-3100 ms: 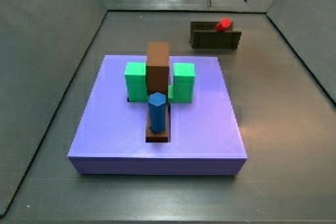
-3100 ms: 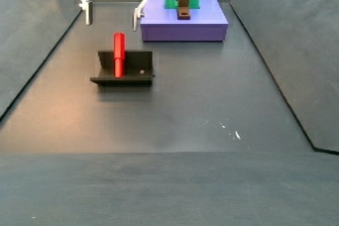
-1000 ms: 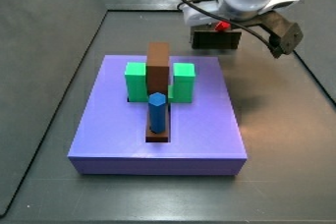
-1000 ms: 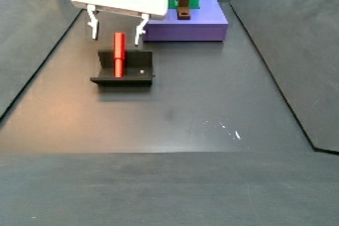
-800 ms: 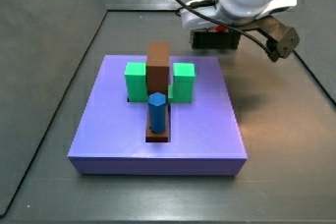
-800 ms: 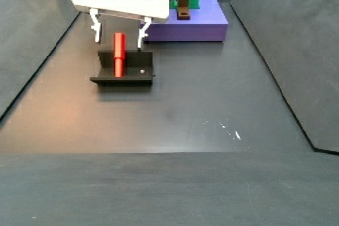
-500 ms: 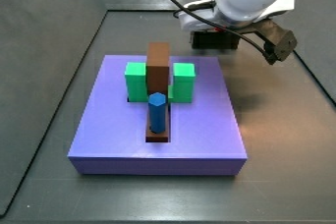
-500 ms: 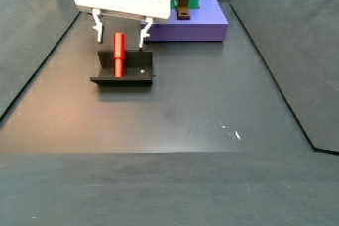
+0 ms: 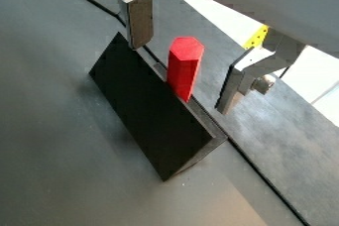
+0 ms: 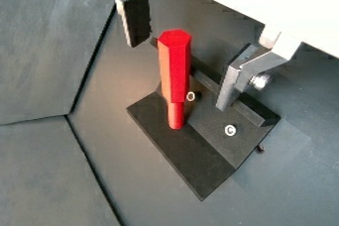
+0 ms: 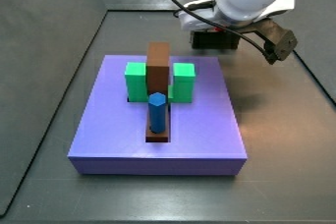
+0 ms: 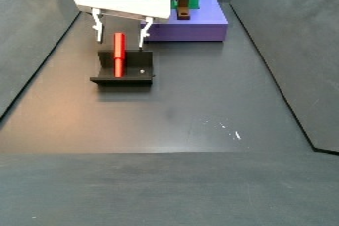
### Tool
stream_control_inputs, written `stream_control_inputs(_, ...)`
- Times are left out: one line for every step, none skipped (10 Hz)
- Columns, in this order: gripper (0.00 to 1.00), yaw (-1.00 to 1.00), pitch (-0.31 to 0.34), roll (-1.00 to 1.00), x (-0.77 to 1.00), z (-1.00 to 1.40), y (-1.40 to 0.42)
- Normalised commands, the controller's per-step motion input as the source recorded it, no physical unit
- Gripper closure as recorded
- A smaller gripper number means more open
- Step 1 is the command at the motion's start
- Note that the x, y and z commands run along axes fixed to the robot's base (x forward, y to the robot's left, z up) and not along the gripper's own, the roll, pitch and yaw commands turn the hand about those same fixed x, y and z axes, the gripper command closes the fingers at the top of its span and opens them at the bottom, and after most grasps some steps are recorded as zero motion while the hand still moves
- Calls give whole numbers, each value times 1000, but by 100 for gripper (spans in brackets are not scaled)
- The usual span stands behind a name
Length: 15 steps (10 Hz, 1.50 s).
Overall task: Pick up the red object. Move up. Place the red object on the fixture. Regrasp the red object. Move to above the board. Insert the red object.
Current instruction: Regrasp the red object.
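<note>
The robot should expect an empty hole hidden behind the tall brown block (image 11: 157,68), because the brown base (image 11: 157,138) under the blue peg runs toward that block.
The red object (image 9: 181,66) is a hexagonal red peg standing upright on the dark fixture (image 9: 146,106); both also show in a wrist view, the peg (image 10: 172,79) on the fixture (image 10: 212,151). In a side view the red peg (image 12: 118,53) stands on the fixture (image 12: 122,70). My gripper (image 12: 121,30) is open, its two fingers on either side of the peg's top with gaps, not touching it. In a side view the gripper (image 11: 243,33) hides the peg and part of the fixture (image 11: 210,39). The purple board (image 11: 157,115) lies apart from them.
On the board stand two green blocks (image 11: 137,80), a tall brown block (image 11: 159,69) and a blue hexagonal peg (image 11: 156,112) in a dark slot. The board also shows far off in a side view (image 12: 199,25). Dark walls ring the floor.
The gripper has come down only slightly at the peg's top; in the last half second it barely moves. The peg stays on the fixture.
</note>
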Motion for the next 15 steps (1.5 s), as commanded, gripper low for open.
stream_control_inputs(0,0,0,0,0,0,0)
stream_control_inputs(100,0,0,0,0,0,0)
stream_control_inputs(100,0,0,0,0,0,0)
stream_control_inputs(100,0,0,0,0,0,0)
stream_control_inputs(100,0,0,0,0,0,0)
stream_control_inputs(100,0,0,0,0,0,0)
stream_control_inputs(100,0,0,0,0,0,0)
stream_control_inputs(100,0,0,0,0,0,0)
stream_control_inputs(100,0,0,0,0,0,0)
stream_control_inputs(100,0,0,0,0,0,0)
stream_control_inputs(100,0,0,0,0,0,0)
stream_control_inputs(100,0,0,0,0,0,0)
stream_control_inputs(100,0,0,0,0,0,0)
stream_control_inputs(100,0,0,0,0,0,0)
stream_control_inputs(100,0,0,0,0,0,0)
